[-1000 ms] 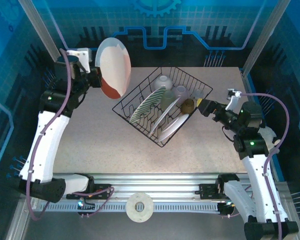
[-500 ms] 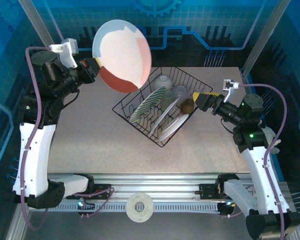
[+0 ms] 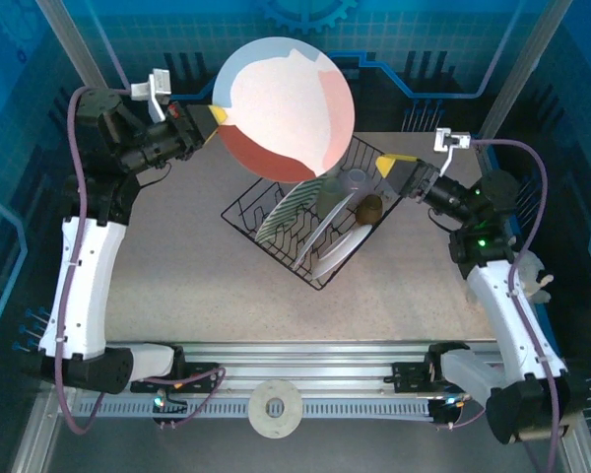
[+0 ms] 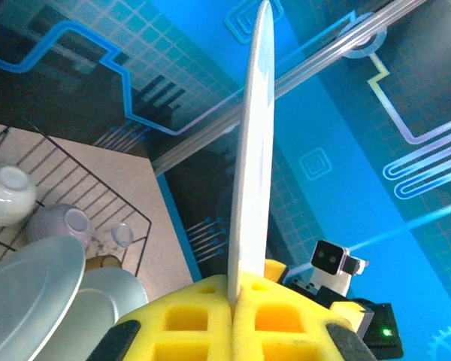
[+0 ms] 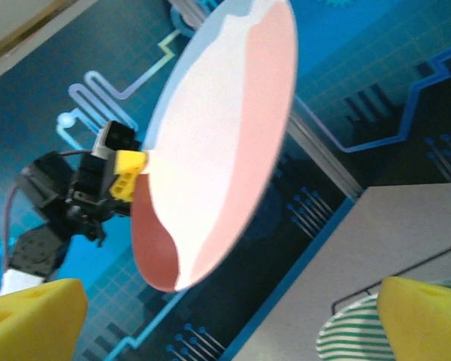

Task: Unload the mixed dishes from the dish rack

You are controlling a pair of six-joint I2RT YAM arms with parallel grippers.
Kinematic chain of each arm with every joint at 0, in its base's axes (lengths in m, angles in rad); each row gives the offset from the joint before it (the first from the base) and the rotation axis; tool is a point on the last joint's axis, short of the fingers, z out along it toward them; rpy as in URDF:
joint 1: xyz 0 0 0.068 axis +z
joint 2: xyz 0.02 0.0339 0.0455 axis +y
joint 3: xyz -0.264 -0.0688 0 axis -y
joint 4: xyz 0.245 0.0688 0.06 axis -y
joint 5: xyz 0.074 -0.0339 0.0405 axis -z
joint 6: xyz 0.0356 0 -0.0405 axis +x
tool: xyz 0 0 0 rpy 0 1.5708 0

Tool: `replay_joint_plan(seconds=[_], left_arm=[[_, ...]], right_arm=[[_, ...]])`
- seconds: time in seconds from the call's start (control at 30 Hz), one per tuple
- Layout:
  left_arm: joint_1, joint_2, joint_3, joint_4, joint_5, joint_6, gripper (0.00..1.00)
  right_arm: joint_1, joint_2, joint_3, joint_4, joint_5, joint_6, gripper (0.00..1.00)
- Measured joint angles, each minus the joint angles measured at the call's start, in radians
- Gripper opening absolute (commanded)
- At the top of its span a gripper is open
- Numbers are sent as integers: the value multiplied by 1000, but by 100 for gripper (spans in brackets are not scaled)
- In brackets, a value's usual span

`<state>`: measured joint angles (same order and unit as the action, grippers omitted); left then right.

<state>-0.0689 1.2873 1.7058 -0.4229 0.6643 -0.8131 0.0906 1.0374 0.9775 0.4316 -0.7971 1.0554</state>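
Observation:
The large plate is in my left gripper over the rack (image 3: 286,110), so next my right gripper grabs its free rim (image 3: 351,120) and puts the plate down next to the rack.
My left gripper (image 3: 215,116) (image 4: 236,295) is shut on the rim of a large plate (image 3: 288,106) patterned in pink, white, brick red and pale blue. It holds the plate high over the back of the dish rack (image 3: 238,223). The left wrist view has this plate edge-on (image 4: 256,143); the right wrist view has its face (image 5: 222,143). In the black wire rack stand a green-striped plate (image 3: 284,211) (image 5: 355,332), white plates (image 3: 337,246), a translucent cup (image 3: 330,194) and a brown cup (image 3: 370,207). A cream bowl (image 4: 4,192) sits at the rack's back. My right gripper (image 3: 399,169) (image 5: 225,323) hangs open at the rack's right corner.
Blue enclosure walls (image 3: 532,89) and aluminium posts (image 3: 89,59) close in the table (image 3: 167,256) at the back and sides. A white roll (image 3: 275,408) lies on the front rail between the arm bases.
The left arm has lifted the plate up and to the right, turning its face toward the overhead camera. The right gripper has risen and swung slightly toward the back, still open.

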Motion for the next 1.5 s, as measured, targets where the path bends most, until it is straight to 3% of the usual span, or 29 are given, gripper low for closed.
replay_joint_plan(seconds=[0.23, 0.6, 1.17, 1.3, 1.5], left_arm=[[1, 1, -98, 128, 60, -83, 0], [27, 0, -225, 270, 56, -223, 0], [7, -57, -233, 252, 79, -201, 0], [7, -58, -233, 248, 79, -198, 0], [6, -58, -241, 248, 80, -197, 0]], right_arm=[[130, 103, 117, 36, 12, 23, 95], [160, 209, 176, 22, 122, 46, 79], [197, 195, 180, -203, 248, -51, 79], [197, 195, 180, -199, 247, -47, 74], [198, 188, 180, -145, 239, -12, 57]])
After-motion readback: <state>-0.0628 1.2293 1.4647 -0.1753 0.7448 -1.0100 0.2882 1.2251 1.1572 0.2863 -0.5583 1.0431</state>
